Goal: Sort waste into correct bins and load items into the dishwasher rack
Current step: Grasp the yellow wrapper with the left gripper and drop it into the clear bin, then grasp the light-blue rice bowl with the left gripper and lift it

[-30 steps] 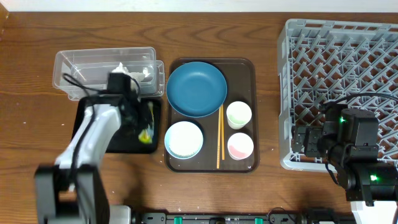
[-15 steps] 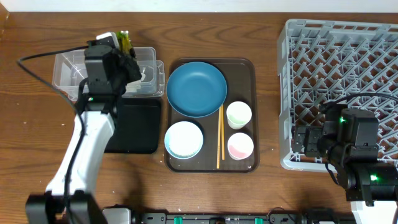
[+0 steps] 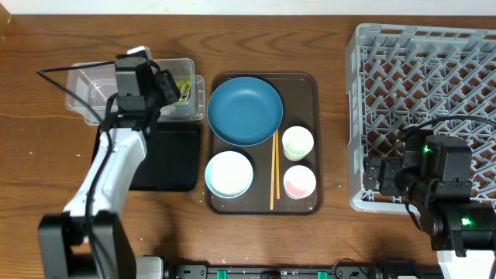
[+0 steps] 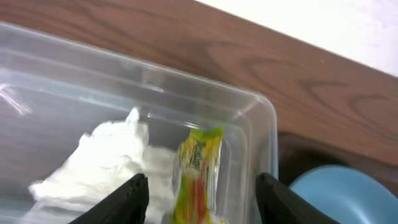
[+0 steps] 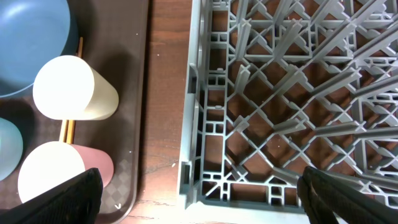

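My left gripper carries on, with the wrapper (image 3: pixel 184 90) inside the clear tub and the light-blue rice bowl's rim free of the chopsticks, until it closes on that rim (image 3: pixel 249 185).
My left gripper (image 3: pixel 169 85) hangs open over the clear tub (image 3: pixel 85 77). The yellow-green wrapper (image 4: pixel 199 171) stands loose inside the tub between the spread fingers, touching neither. A crumpled white tissue (image 4: pixel 106 162) lies beside it. The black tray (image 3: pixel 167 159) sits just in front of the tub. My right gripper (image 5: pixel 199 199) is open over the front left corner of the grey rack (image 3: pixel 434 77), holding nothing. The blue plate (image 3: pixel 244 111), light-blue rice bowl (image 3: pixel 229 173), pale green cup (image 3: pixel 297 142), pink cup (image 3: pixel 300 182) and chopsticks (image 3: pixel 273 170) rest on the brown serving tray (image 3: pixel 310 85).
A strip of bare wooden table (image 5: pixel 168 93) separates the serving tray from the rack. The tub's right end nearly touches the serving tray. A white wall edge (image 4: pixel 348 25) runs behind the table.
The left arm swung from the black tray up to the tub with the wrapper. Its jaws have opened and the wrapper now sits in the tub. The right arm stayed still.
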